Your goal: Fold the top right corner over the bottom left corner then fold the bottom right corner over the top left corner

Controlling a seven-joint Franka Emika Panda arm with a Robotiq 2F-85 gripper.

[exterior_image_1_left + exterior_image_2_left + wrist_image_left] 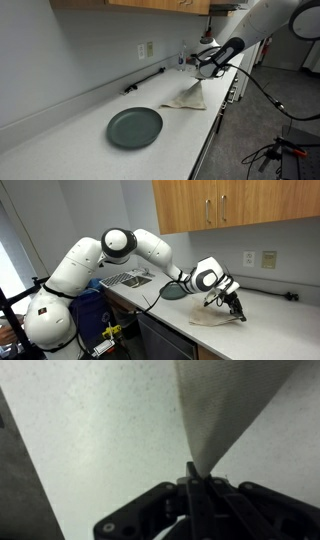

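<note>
The cloth's raised corner (pixel 199 83) is out at the cloth's far edge and is pulling away from the fold. I should bring it back over the cloth (pixel 179 102) toward the plate with my gripper.
The cream-white cloth (pixel 188 96) lies on the countertop beyond the plate, with one corner lifted off the surface. In an exterior view the cloth (pixel 215 317) hangs from the gripper like a tent. My gripper (pixel 199 68) is shut on that raised corner (pixel 196 464); in the wrist view the fingers (pixel 191 478) pinch the cloth's tip and the fabric fans out away from them. The gripper (pixel 236 304) is above the cloth's far edge. Which corner of the cloth it holds cannot be told.
A round dark green plate (pixel 134 127) sits on the countertop (pixel 70 135) nearer the camera than the cloth. A black power cord (pixel 145 81) lies by the wall. A sink (pixel 128 278) is behind the arm. The counter's front edge (pixel 205 140) runs beside the cloth.
</note>
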